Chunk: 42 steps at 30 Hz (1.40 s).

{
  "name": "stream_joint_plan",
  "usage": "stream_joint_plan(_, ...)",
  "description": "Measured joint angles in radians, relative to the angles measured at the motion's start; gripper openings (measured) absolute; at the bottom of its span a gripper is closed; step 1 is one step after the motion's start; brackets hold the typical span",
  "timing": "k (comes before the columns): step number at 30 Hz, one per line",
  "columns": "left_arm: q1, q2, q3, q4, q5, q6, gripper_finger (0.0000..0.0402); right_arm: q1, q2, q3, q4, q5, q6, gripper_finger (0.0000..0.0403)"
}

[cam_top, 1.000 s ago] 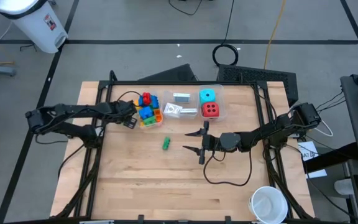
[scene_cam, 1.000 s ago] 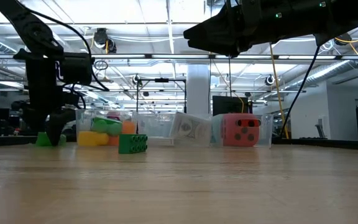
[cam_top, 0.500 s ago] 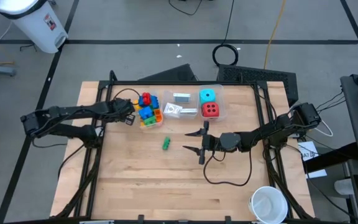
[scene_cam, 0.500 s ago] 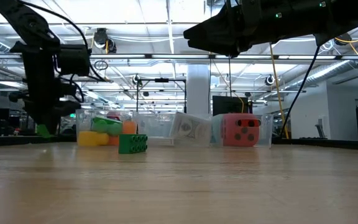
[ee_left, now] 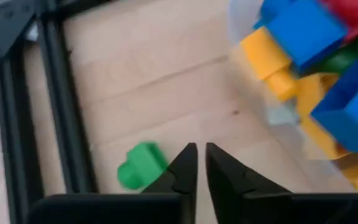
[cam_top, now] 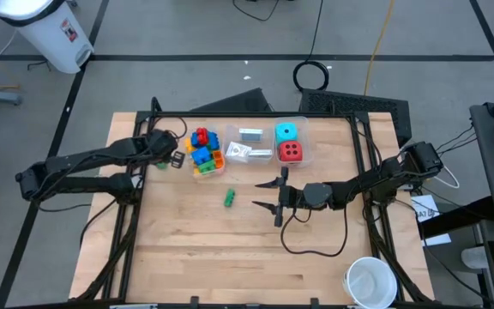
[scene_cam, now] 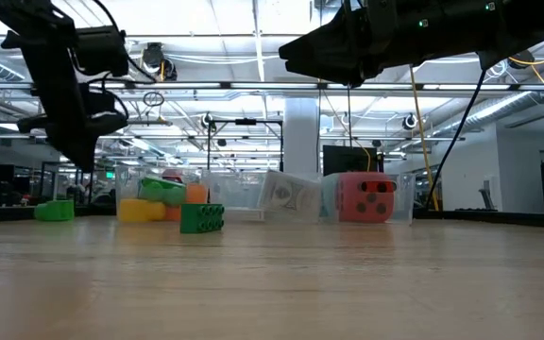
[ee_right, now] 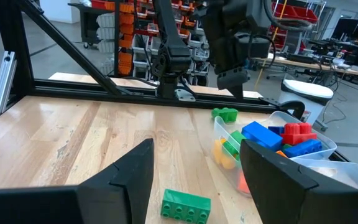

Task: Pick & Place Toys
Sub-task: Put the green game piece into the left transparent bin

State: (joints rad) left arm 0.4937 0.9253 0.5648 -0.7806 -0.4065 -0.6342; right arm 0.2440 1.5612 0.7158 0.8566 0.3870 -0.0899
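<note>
Next, I open my left gripper's shut fingers, which hang on the bin side of the small green brick (ee_left: 158, 162), and put them on both sides of the brick (scene_cam: 55, 211) before I lift it.
A small green brick (ee_left: 140, 165) lies flat on the table just left of the clear bin of bricks (cam_top: 204, 151); it also shows in the low view (scene_cam: 55, 210). My left gripper (ee_left: 201, 169) hangs shut above it and holds nothing; from above it shows beside the bin (cam_top: 177, 160). A second green brick (cam_top: 230, 198) lies mid-table. My right gripper (cam_top: 274, 196) stands open and level to that brick's right, above the table. Its wrist view shows the brick (ee_right: 185, 204) low between its spread fingers. Two more clear bins hold white cards (cam_top: 249, 146) and a cyan and a red die (cam_top: 288, 144).
A white cup (cam_top: 371, 281) stands at the table's near right corner. Black frame rails (cam_top: 131, 202) run along the table's left and right sides. A black cable (cam_top: 316, 247) loops on the table below my right arm. Bare wood lies toward the near edge.
My left gripper has risen from the table beside the bin and drawn back a little toward the left edge. The small green brick it stood over stays on the table. My right arm has kept still.
</note>
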Motion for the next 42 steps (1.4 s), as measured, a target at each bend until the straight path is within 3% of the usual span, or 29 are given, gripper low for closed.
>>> stream_joint_plan(7,0.017,0.058,0.0,-0.111,0.033,-0.2,0.0146,0.0,0.0,0.0,0.0,0.0,0.0,0.0208)
stream_joint_plan(14,0.019,0.168,0.0,-0.121,-0.048,-0.286,0.0285,0.0,0.0,0.0,0.004,-0.001,0.025,0.0208)
stream_joint_plan(18,0.059,0.242,0.0,-0.105,-0.055,-0.286,0.0321,0.0,0.0,0.0,0.005,-0.001,0.025,0.0208)
stream_joint_plan(24,0.124,0.352,0.0,-0.071,-0.001,-0.262,0.0298,0.0,0.0,0.0,0.006,-0.001,0.025,0.0208)
stream_joint_plan(34,0.173,0.472,0.004,0.029,0.055,-0.154,0.0172,0.004,0.0,0.0,0.006,-0.001,0.025,0.0208)
stream_joint_plan(42,0.179,0.424,-0.003,0.031,-0.01,-0.104,0.0171,0.007,0.0,0.0,0.007,-0.002,0.002,0.0208)
